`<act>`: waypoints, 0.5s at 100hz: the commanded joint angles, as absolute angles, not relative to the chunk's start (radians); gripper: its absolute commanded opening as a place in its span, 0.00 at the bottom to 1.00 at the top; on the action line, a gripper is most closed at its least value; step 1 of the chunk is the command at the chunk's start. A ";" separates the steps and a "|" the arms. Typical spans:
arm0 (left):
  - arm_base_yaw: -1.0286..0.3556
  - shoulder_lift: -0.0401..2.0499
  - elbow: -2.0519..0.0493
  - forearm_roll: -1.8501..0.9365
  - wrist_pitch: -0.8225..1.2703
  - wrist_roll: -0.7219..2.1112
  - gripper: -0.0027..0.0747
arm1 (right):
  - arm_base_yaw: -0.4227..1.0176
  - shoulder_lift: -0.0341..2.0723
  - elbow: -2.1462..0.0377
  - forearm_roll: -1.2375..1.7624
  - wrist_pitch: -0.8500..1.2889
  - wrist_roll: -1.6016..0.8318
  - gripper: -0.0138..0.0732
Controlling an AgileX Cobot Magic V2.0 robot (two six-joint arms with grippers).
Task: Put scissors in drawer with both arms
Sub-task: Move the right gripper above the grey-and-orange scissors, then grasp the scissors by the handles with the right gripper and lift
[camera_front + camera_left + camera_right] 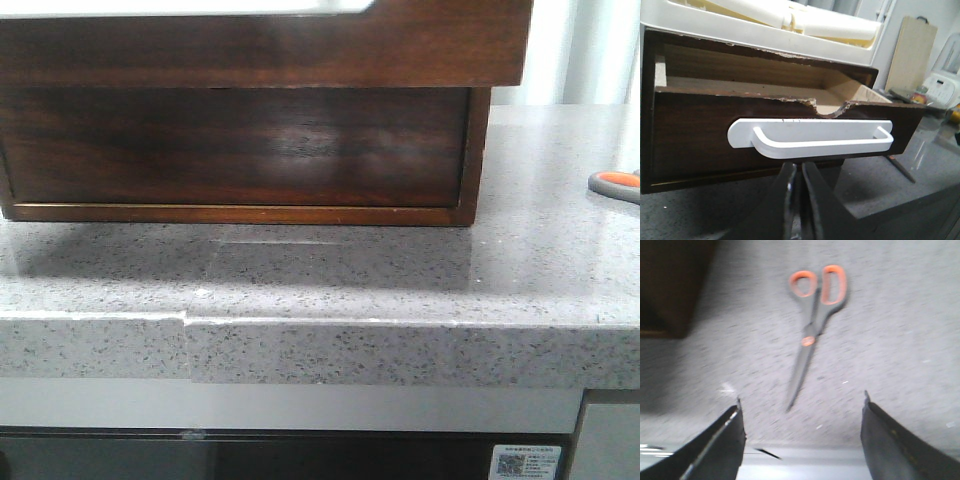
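My gripper will lift and carry the scissors (809, 335), and they will stay closed as it does, because the handle shanks (815, 315) are close together beside the orange pivot.
The scissors (812, 320) lie closed and flat on the speckled grey counter, grey with orange-lined handle loops, the blade tip pointing toward my right gripper (801, 396). That gripper is wide open and empty, hovering short of the blade tip. In the front view only one handle loop of the scissors (615, 183) shows, at the far right. The drawer (695, 130) is dark wood with a white handle (815, 140); it stands pulled out, its inside showing. It also shows in the front view (260, 45). My left gripper (800, 167) is shut and empty just under the handle.
The dark wooden cabinet (240, 150) sits on the grey counter (330, 265), whose front edge (320, 325) is near. A white tray (830, 22) rests on top of the cabinet. A cutting board (910, 50) and a white appliance (942, 87) stand beyond the drawer.
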State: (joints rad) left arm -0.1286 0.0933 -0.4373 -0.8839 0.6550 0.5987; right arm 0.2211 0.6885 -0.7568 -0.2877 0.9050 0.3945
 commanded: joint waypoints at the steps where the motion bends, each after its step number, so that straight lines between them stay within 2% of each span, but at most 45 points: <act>1: -0.127 0.104 -0.498 -0.838 0.638 0.605 0.01 | 0.213 0.797 -0.849 -0.357 0.877 0.410 0.66; 31: -0.127 0.104 -0.540 -0.801 0.660 0.605 0.01 | 0.130 1.129 -0.956 -0.333 0.755 0.440 0.67; 50: -0.127 0.104 -0.542 -0.801 0.703 0.605 0.01 | 0.061 1.267 -0.963 -0.316 0.703 0.440 0.67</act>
State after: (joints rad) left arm -0.1286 0.0917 -0.5102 -0.7714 0.7362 0.6010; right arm 0.0905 1.2321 -0.9287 -0.3026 0.7636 0.4347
